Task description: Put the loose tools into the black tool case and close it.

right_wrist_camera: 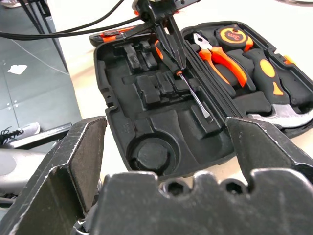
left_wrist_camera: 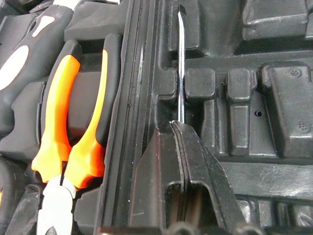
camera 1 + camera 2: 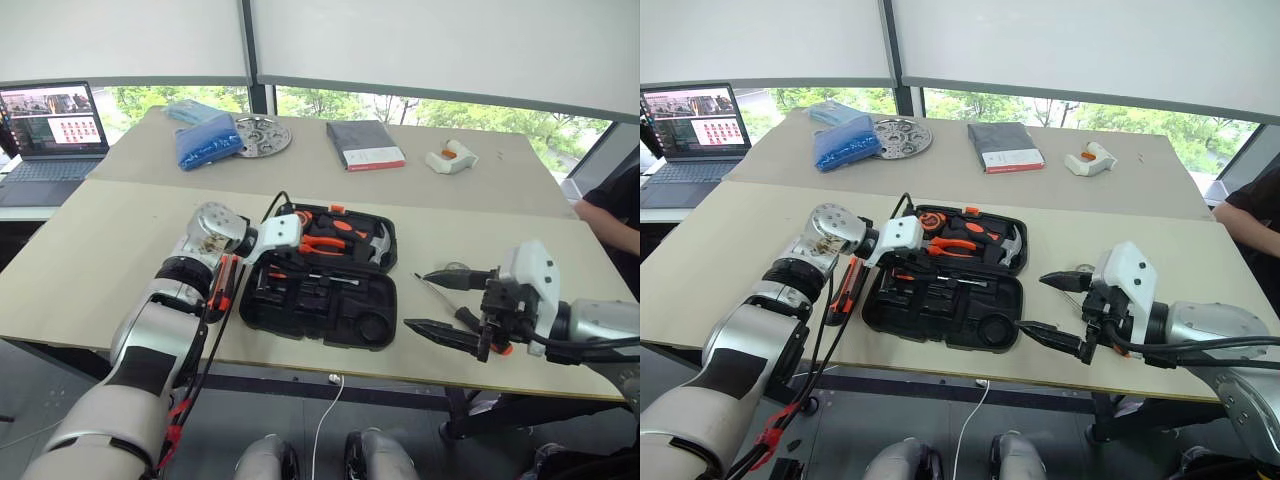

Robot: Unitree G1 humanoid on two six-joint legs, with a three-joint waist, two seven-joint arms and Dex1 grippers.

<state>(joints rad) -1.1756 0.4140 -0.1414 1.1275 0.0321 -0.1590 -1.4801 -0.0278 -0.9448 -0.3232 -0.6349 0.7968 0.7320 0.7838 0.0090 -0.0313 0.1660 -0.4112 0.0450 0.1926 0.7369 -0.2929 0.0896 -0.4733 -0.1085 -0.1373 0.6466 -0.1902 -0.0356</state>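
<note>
I expect the black-handled screwdriver [image 3: 468, 320] to lie head to tail with the slim screwdriver when I lower it in, since an open groove [image 1: 172, 83] runs beside the slim one.
The black tool case [image 3: 300, 325] lies open in the middle of the table, with orange pliers [image 3: 325, 243] and a hammer [image 3: 375, 240] seated in its far half. My left gripper [image 2: 179, 128] hangs over the near half, shut above the handle of a slim screwdriver [image 1: 195, 98] that rests in a moulded slot. One loose tool, an orange-and-black one [image 3: 222, 285], lies on the table just left of the case. A black-handled screwdriver [image 3: 452, 305] lies right of the case. My right gripper [image 3: 417, 300] hovers there, open and empty, its fingertips towards the case.
The rear table holds a blue bag [image 3: 208, 140], a metal disc [image 3: 262, 135], a dark grey book [image 3: 365, 145] and a white object [image 3: 452, 158]. A person's arm [image 3: 615, 215] is at the right edge. A white cable [image 3: 330, 400] hangs off the front edge.
</note>
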